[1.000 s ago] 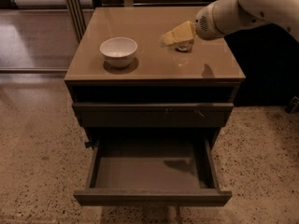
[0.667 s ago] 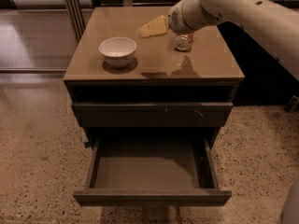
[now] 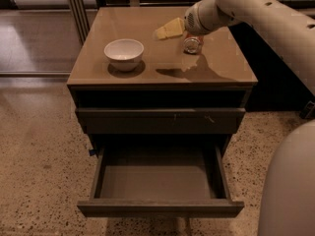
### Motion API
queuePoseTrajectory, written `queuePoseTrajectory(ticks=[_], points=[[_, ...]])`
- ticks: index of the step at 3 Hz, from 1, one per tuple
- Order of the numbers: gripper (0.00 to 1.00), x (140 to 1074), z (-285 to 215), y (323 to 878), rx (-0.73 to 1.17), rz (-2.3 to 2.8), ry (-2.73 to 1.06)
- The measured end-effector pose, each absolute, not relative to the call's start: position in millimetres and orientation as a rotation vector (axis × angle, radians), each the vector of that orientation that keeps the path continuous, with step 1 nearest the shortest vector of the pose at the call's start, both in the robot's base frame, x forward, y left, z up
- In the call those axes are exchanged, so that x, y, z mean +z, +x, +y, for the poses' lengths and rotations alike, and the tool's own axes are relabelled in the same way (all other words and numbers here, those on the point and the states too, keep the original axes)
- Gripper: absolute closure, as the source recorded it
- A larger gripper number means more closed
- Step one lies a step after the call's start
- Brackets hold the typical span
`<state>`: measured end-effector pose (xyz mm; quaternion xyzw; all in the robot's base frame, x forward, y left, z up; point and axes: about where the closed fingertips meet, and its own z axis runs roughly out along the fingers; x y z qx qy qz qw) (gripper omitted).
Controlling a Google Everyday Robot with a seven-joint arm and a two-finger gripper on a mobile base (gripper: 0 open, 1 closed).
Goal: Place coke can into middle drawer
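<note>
The coke can (image 3: 193, 44) is on its side and clear of the white bowl, so the robot's gripper should keep moving until its fingers are around the coke can's sides, then close.
The coke can (image 3: 193, 44) lies on its side on the cabinet top, toward the back right. My gripper (image 3: 166, 30) hovers just left of the can and slightly behind it, apart from it, with the arm reaching in from the upper right. The middle drawer (image 3: 158, 182) is pulled open at the bottom of the cabinet, with nothing on its flat grey floor.
A white bowl (image 3: 124, 53) sits on the cabinet top (image 3: 162, 70), left of centre. A closed drawer front with small marks (image 3: 160, 120) lies above the open drawer. My arm's white body (image 3: 290, 181) fills the lower right. Speckled floor surrounds the cabinet.
My gripper has moved left off the coke can, which now lies uncovered on the top. The bowl and the open drawer have not moved.
</note>
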<state>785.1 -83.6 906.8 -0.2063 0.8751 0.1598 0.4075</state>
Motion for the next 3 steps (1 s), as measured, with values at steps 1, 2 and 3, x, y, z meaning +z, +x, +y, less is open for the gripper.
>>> queuePoseTrajectory(ticks=[1,2,3], points=[[0.00,896.4,-105.6,825.2,0.395,2.211,-0.485],[0.00,875.0,-130.6,892.3,0.340,2.207,-0.435],[0.00,884.7,-133.0,897.9,0.333,2.184,-0.431]])
